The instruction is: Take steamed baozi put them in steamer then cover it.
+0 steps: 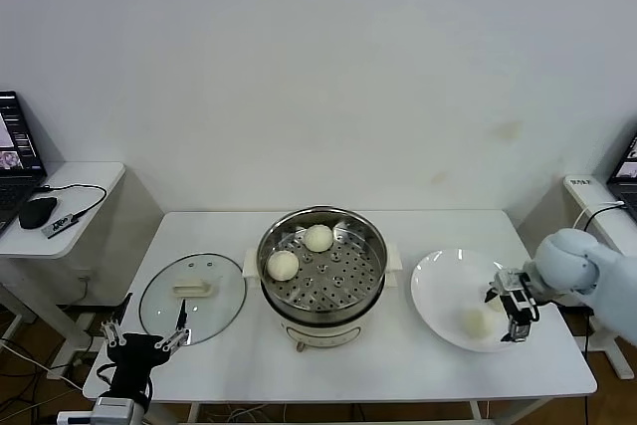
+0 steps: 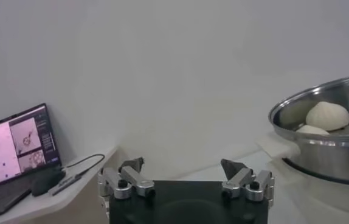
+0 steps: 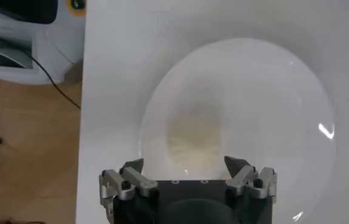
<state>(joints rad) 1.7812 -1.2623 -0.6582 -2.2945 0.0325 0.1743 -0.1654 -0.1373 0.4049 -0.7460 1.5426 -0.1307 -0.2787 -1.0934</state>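
Note:
I can see that my right gripper hides part of the white plate, so I should expect another baozi hidden there (image 1: pixel 502 297) once I lift the nearer baozi (image 1: pixel 478 322) off.
The steel steamer (image 1: pixel 322 268) stands mid-table with two baozi (image 1: pixel 318 238) (image 1: pixel 283 265) on its perforated tray; both also show in the left wrist view (image 2: pixel 327 115). Two baozi (image 1: pixel 476 321) lie on the white plate (image 1: pixel 438 291) at the right, and one shows clearly in the right wrist view (image 3: pixel 192 139). My right gripper (image 1: pixel 513 311) is open, just above the plate, with that baozi between and a little ahead of its fingertips (image 3: pixel 188 164). The glass cover (image 1: pixel 192 298) lies flat on the table left of the steamer. My left gripper (image 1: pixel 145 339) is open and empty at the table's front left corner.
A side table (image 1: pixel 60 208) with a laptop, a mouse and cables stands at the far left. A second side table (image 1: pixel 597 196) with a cable stands at the far right. The table's front edge runs just behind my left gripper.

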